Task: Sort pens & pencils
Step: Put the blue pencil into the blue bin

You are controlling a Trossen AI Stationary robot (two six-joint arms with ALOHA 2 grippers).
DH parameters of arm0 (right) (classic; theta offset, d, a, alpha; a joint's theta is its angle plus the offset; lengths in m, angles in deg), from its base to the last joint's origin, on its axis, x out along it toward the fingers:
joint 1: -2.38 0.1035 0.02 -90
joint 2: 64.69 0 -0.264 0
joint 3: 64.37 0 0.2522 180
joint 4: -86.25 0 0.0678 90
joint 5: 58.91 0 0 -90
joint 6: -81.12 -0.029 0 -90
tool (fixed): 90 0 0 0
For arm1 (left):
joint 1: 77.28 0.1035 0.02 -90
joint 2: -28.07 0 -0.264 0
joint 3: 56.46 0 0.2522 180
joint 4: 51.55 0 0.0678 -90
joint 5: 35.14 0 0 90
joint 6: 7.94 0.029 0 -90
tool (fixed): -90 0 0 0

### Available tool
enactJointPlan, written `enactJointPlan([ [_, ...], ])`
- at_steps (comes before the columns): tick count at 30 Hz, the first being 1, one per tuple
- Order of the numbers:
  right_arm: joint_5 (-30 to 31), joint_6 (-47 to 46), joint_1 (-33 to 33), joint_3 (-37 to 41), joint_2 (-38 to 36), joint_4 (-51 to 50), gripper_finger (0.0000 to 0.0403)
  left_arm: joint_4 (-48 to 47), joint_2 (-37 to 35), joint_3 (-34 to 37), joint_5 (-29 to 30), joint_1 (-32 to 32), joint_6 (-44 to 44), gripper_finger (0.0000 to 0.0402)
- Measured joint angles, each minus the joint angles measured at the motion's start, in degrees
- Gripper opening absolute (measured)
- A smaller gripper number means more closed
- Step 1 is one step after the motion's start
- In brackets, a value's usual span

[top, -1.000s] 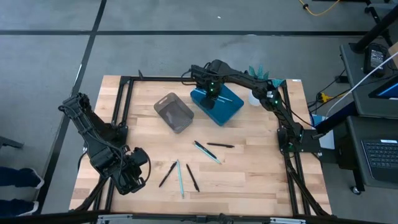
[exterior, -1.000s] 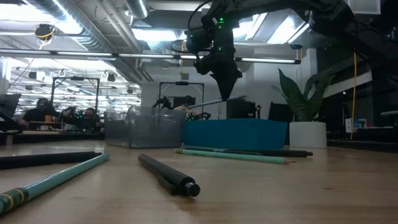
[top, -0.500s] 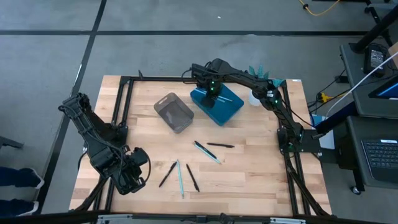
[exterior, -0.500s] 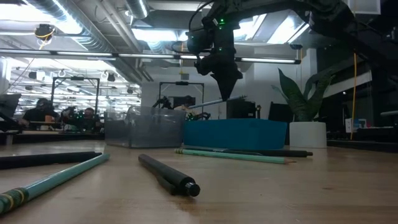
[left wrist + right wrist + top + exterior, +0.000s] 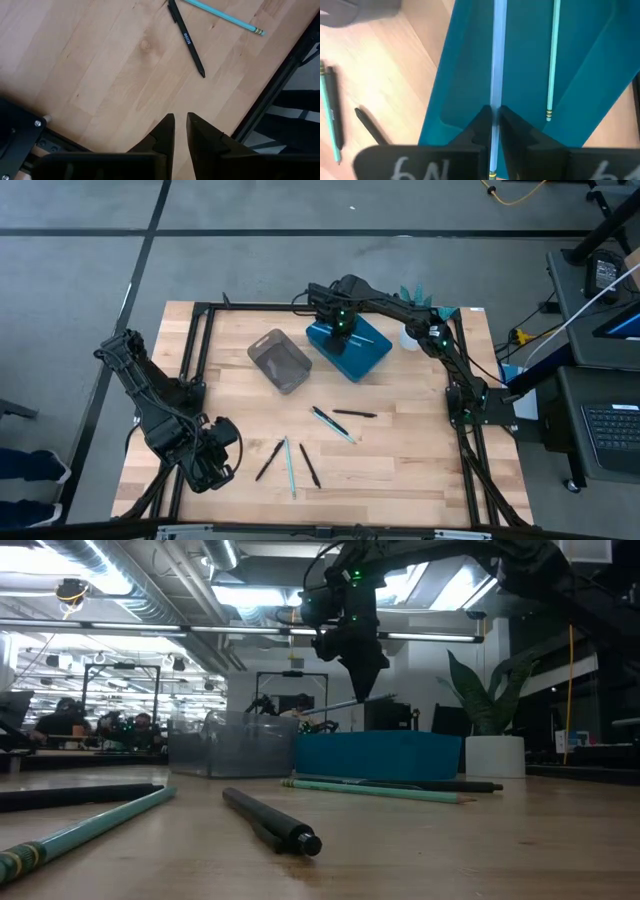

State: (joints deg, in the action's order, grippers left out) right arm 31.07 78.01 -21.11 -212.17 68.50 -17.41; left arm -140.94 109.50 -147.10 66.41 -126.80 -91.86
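The light blue pencil is hanging near the blue tray's rim (image 5: pixel 324 351) next to the grey container, so next my right gripper moves back over the tray's middle (image 5: pixel 353 354) before it lowers the pencil.
My right gripper (image 5: pixel 494 112) hangs over the blue tray (image 5: pixel 355 355), shut on a light blue pencil (image 5: pixel 335 705). A second light blue pencil (image 5: pixel 553 60) lies flat in that tray. On the wood lie black sticks (image 5: pixel 268 460) (image 5: pixel 310 465) (image 5: pixel 355 413) and light blue ones (image 5: pixel 289 466) (image 5: pixel 332 424). My left gripper (image 5: pixel 179 120) waits near the table's front left (image 5: pixel 218 452). It points down at bare wood, its fingers a narrow gap apart with nothing between them. My right gripper pinches the light blue pencil's shaft (image 5: pixel 496 100) between its two fingers, which come from above and point down, lying across the pencil. The pencil sticks out on both sides of the fingertips (image 5: pixel 372 690), nearly level, lifted clear above the blue tray.
A clear grey container (image 5: pixel 280 362) stands left of the blue tray. A white pot with a plant (image 5: pixel 490 710) is at the far right. A black frame rail (image 5: pixel 200 350) runs around the tabletop. Bare wood lies between the containers and the loose sticks.
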Motion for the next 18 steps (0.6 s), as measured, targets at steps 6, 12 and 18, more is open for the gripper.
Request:
enactJointPlan([
  [6,0.18,0.12,-0.36,11.12,-4.09,-0.05,0.0032,-0.02,0.00,0.00,0.00,0.00,0.02,0.0043],
  [12,2.01,-2.26,-2.59,26.49,-11.28,-0.22,0.0032,-1.71,0.00,0.00,0.63,0.02,0.31,0.0043],
  [18,1.62,-2.68,-3.08,31.59,-13.70,2.67,0.0032,-2.78,0.00,0.00,1.01,1.86,3.17,0.0043],
])
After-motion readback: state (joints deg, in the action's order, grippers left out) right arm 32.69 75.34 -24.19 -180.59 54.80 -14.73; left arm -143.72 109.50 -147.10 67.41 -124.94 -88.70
